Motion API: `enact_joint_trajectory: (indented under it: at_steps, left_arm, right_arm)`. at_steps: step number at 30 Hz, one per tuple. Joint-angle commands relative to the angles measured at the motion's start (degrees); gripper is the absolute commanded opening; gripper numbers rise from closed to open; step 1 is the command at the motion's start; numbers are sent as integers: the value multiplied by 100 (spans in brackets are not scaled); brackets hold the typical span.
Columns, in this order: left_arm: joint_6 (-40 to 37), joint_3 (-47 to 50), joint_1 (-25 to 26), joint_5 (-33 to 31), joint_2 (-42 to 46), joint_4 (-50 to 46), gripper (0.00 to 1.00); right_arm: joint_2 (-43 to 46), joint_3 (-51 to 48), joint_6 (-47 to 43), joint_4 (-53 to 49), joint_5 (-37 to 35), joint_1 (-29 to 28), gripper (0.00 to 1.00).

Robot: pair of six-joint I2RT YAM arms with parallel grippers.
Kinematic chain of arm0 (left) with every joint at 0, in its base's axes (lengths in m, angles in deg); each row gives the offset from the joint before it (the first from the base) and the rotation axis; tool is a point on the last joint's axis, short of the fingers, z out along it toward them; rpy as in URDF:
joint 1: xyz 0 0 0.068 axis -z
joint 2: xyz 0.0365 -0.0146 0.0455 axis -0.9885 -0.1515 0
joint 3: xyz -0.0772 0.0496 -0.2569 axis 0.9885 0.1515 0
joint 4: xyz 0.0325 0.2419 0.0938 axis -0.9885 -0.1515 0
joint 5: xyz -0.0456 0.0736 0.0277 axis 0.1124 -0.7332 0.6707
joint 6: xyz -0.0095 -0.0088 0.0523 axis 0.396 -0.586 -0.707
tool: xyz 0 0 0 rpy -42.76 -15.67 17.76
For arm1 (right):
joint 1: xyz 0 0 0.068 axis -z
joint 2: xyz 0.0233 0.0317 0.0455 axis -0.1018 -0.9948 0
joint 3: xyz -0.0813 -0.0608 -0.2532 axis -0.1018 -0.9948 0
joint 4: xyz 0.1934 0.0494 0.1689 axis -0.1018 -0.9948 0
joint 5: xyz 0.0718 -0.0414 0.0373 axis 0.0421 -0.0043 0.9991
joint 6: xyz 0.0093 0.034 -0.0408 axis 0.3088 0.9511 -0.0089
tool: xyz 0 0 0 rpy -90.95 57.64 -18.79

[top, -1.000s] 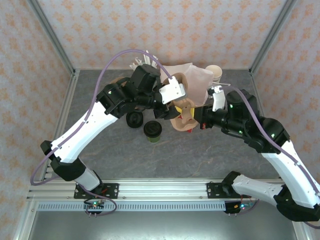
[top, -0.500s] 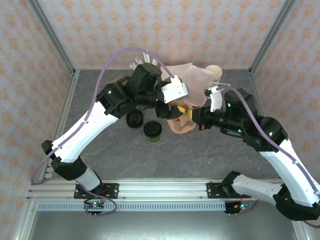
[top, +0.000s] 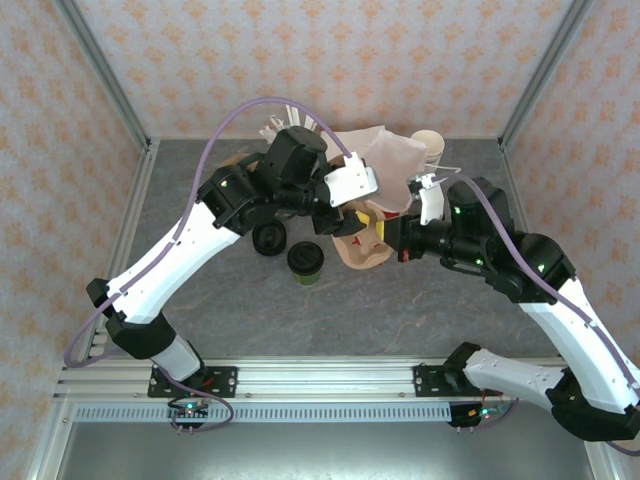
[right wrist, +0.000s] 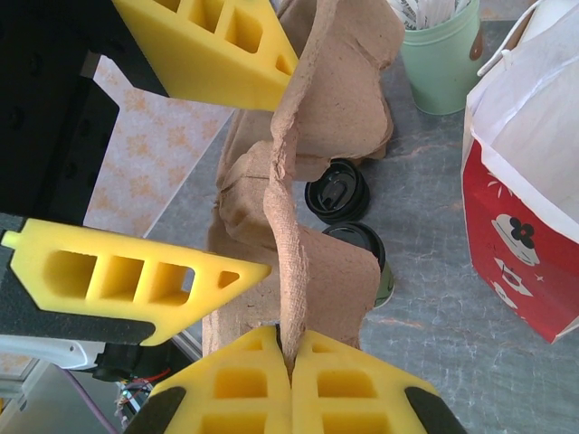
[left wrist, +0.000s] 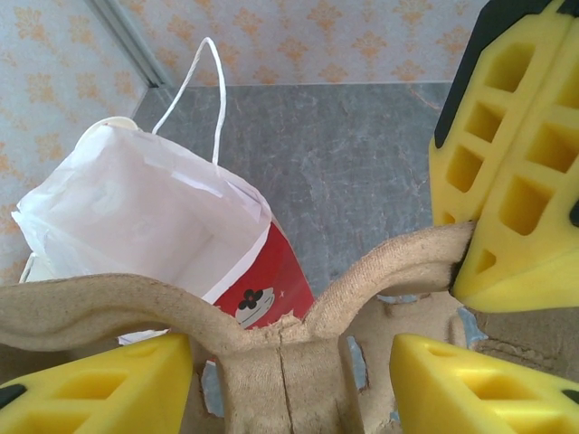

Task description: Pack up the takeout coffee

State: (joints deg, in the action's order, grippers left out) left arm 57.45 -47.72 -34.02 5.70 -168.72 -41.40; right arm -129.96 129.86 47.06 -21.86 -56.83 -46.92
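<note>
My left gripper should take hold of the middle web [left wrist: 291, 384], because my right gripper is holding the carrier [right wrist: 291, 312] by its rim. This will free my right gripper to pull the bag closer.
The takeout coffee [top: 305, 262], a dark cup with a black lid, stands on the table left of both grippers; in the right wrist view the takeout coffee [right wrist: 378, 253] peeks out behind a brown pulp cup carrier [right wrist: 335, 90]. My right gripper [right wrist: 289, 354] is shut on the carrier's rim and holds the carrier [top: 362, 240] on edge above the table. My left gripper [left wrist: 289, 362] is open, one finger on each side of the carrier's middle web [left wrist: 280, 380]. From above, the left gripper [top: 345, 208] and right gripper [top: 392, 236] meet at the carrier.
A white and red paper bag [left wrist: 136, 217] lies open just behind the carrier, bag [top: 385, 158]. A loose black lid [top: 268, 238] lies beside the coffee. A green pot of stirrers [right wrist: 441, 63] and stacked cups [top: 430, 145] stand at the back.
The right gripper has carried the cup carrier slightly left and to the front. The left wrist has shifted a little to the right over it. The coffee has not moved.
</note>
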Motion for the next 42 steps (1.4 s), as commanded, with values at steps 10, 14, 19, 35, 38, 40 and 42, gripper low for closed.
enact_joint_trajectory:
  at_steps: [10,14,19,35,38,40,42]
  left_arm:
    - [-54,514,14,-100,218,73,62]
    - [-19,513,12,-99,201,139,52]
    - [36,338,16,-64,106,56,52]
    - [170,220,7,27,48,124,38]
    - [184,115,2,38,-30,42,36]
    - [204,55,9,52,-60,9,36]
    - [211,40,1,51,-70,5,35]
  right_arm:
    - [55,137,-50,-17,-100,1,0]
    - [28,143,-47,13,-45,1,0]
    - [9,128,-73,4,-45,2,0]
    - [37,46,-134,-131,-164,0,0]
    - [72,6,-130,-115,-163,3,0]
    - [85,-11,-116,-122,-255,3,7]
    - [110,-20,-73,-132,-338,-3,10]
